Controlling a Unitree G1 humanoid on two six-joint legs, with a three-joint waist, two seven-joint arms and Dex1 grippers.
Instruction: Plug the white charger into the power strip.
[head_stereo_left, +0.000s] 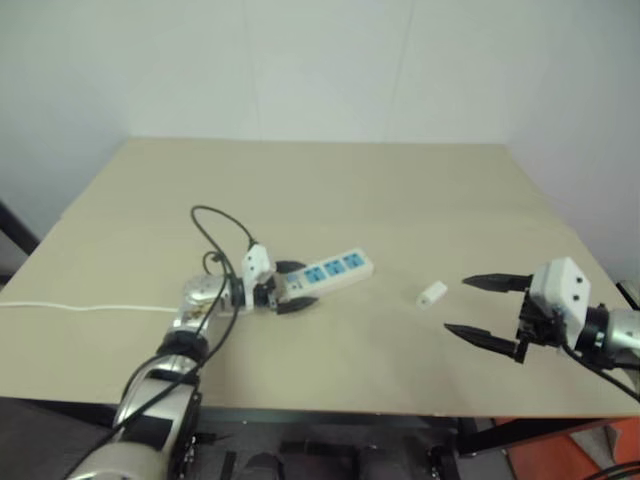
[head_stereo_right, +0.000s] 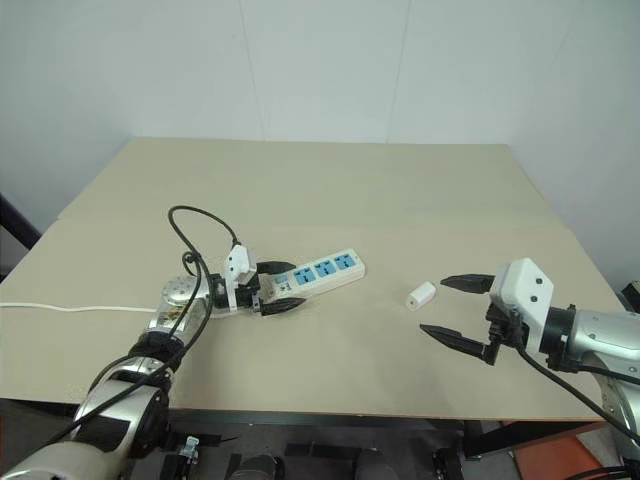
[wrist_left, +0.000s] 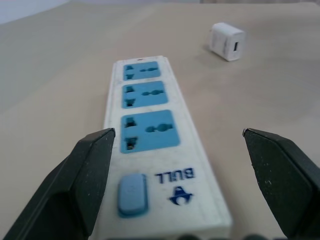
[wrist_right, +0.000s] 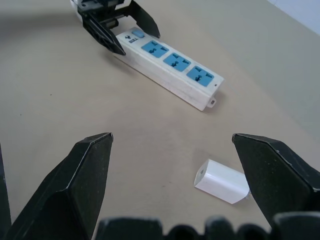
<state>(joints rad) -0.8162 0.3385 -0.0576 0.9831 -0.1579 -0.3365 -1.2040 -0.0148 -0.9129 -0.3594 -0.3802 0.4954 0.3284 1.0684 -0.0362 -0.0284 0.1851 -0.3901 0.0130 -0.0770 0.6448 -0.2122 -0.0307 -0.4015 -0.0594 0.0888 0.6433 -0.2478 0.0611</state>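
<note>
The white charger's end towards the power strip has a small port (wrist_right: 202, 171) on it. The charger (wrist_right: 222, 181) will stand with its port up when I push it in.
The power strip (head_stereo_left: 335, 270) lies flat near the middle of the tan table, its three blue socket faces up and a blue switch (wrist_left: 132, 194) at its near end. My left gripper (head_stereo_left: 292, 288) is open, with one black finger on each side of that switch end. I cannot tell whether the fingers touch the strip. The white charger (head_stereo_left: 432, 293) lies on its side on the table, to the right of the strip's far end. My right gripper (head_stereo_left: 456, 305) hovers open just to the right of the charger, pointing towards it and holding nothing.
The strip's thin white cord (head_stereo_left: 90, 308) runs left across the table to its edge. A black cable (head_stereo_left: 215, 225) from my left arm loops over the table behind the wrist. The table (head_stereo_left: 400, 190) stretches back to a white wall.
</note>
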